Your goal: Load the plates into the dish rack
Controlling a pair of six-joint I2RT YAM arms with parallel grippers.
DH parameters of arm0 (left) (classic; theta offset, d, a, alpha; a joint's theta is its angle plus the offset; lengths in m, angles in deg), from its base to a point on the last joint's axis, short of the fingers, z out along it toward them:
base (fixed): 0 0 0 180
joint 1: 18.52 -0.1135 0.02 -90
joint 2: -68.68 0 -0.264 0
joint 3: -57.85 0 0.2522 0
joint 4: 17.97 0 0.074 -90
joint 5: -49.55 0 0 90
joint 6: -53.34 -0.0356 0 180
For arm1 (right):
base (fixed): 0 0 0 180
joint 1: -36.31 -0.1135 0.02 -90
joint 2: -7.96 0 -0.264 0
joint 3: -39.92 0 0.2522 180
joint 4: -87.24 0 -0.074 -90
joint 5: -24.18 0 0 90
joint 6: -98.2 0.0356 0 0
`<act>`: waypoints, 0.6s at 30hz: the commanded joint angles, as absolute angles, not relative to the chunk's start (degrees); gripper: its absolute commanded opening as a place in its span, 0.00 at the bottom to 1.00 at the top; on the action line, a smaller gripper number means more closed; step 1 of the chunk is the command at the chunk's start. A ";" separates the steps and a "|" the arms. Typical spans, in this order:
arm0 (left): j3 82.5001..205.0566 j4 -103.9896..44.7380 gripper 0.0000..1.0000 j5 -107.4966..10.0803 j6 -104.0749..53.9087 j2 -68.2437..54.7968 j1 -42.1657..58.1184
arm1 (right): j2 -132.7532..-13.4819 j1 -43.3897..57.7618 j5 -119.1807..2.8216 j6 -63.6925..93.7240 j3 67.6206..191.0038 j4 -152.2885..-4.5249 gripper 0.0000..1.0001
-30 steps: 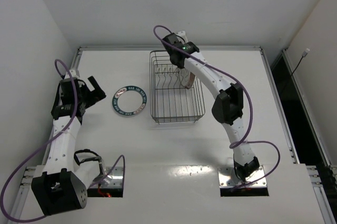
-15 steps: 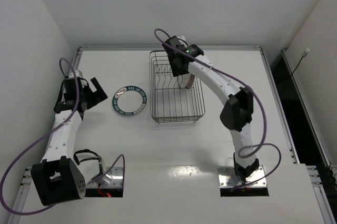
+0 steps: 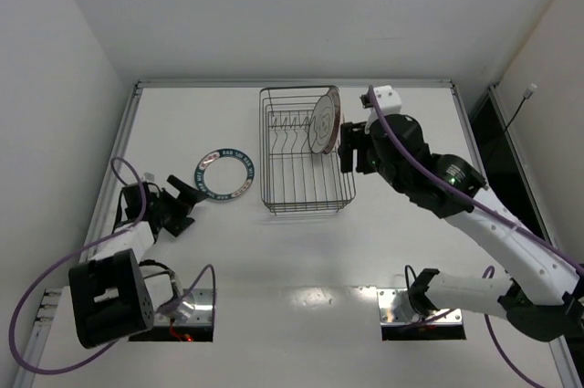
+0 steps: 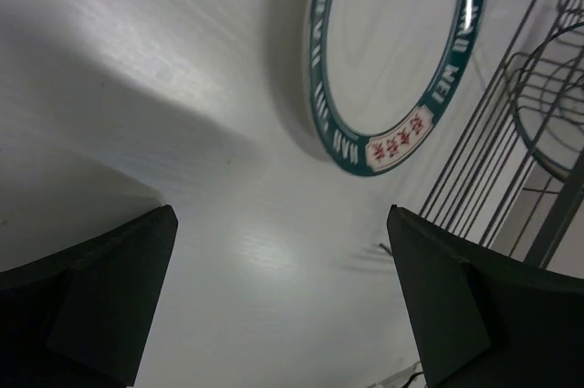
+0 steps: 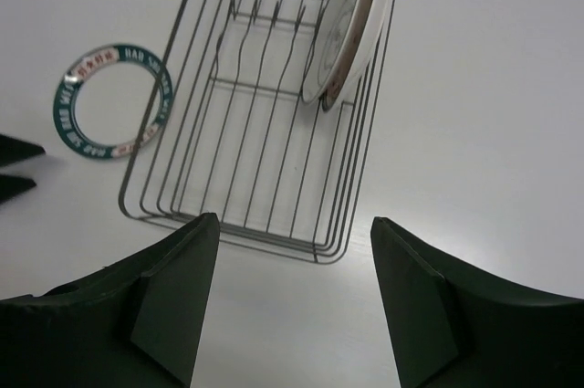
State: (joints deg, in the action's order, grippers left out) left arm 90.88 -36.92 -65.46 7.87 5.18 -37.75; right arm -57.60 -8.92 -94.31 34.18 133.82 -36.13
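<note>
Next, I pick up the teal plate (image 3: pixel 224 174) by its near rim (image 3: pixel 211 193) with my left gripper and hand it over, because the plate lies flat across the rack from my right gripper.
The dish rack (image 3: pixel 306 169) is a dark wire basket in the middle of the table, also in the right wrist view (image 5: pixel 265 160). Two plates (image 3: pixel 324 119) stand on edge together at its far right end, leaning among the prongs (image 5: pixel 351 27). A third plate with a teal band (image 3: pixel 224 174) lies flat on the table left of the rack (image 4: pixel 392 50) (image 5: pixel 114 105). My right gripper (image 3: pixel 348 152) (image 5: pixel 292 306) is open and empty, just right of the standing plates. My left gripper (image 3: pixel 192 204) (image 4: pixel 283 315) is open, low over the table, a little short of the teal plate.
White walls close the table in at the back and on the left. Rack wires (image 4: pixel 538 132) stand just beyond the teal plate in the left wrist view. The left gripper's fingertips (image 5: pixel 14 164) show at the left edge of the right wrist view.
My right gripper opened, let go of a plate in the rack and drew back to the rack's right side. My left arm dropped low and moved toward the near edge.
</note>
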 commanded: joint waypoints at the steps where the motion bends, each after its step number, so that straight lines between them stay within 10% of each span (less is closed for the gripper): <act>1: 89.81 -19.27 1.00 -74.37 15.89 2.60 -38.03 | -56.82 -9.65 -93.42 36.67 128.92 -37.17 0.64; 14: 94.46 -3.09 0.88 -73.14 21.78 -23.59 -32.50 | -51.28 -9.65 -93.68 36.68 126.98 -34.18 0.64; 18: 93.93 2.89 0.49 -74.28 24.07 -28.87 -32.50 | -50.57 -9.13 -94.30 36.16 127.51 -33.65 0.64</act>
